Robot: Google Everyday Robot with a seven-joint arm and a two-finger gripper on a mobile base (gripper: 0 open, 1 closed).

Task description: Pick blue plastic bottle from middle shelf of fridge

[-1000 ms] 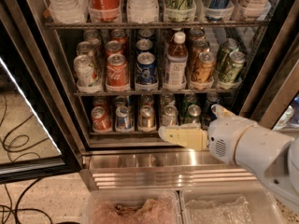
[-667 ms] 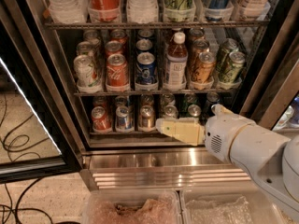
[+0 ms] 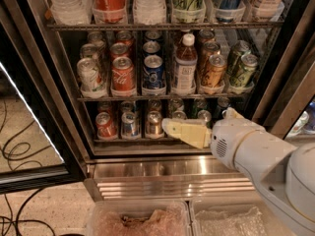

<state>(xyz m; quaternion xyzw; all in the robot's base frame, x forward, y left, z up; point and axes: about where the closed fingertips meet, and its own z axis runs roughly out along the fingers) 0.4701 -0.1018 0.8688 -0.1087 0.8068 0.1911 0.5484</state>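
Note:
Next, my gripper backs away and turns its fingers toward the bottle (image 3: 184, 65) before it reaches in, because it is pointing along the bottom shelf's cans (image 3: 154, 120), below the reddish-brown plastic bottle with the white label.
The reddish-brown plastic bottle (image 3: 185, 65) stands upright on the middle shelf (image 3: 162, 97) of the fridge (image 3: 275, 82). It has a white cap, a dark drink and a pale label, and sits between a blue soda can (image 3: 153, 73) and brown cans (image 3: 214, 72). My gripper (image 3: 170, 128) is cream-coloured on a white arm coming in from the lower right. It is in front of the bottom shelf's cans, below the bottle and slightly to its left, and holds nothing that I can see.
A red cola can (image 3: 122, 75) and a white-green can (image 3: 90, 76) stand left on the middle shelf, green cans (image 3: 243, 68) right. Cans and stacked clear cups fill the upper rack (image 3: 147, 4). The glass door (image 3: 29, 132) hangs open at left. The ribbed steel base (image 3: 167, 176) and two plastic bins (image 3: 140, 220) lie below.
My gripper has risen a little and shifted slightly left, from the fridge's lower edge up in front of the bottom shelf's cans. Nothing on the shelves has moved.

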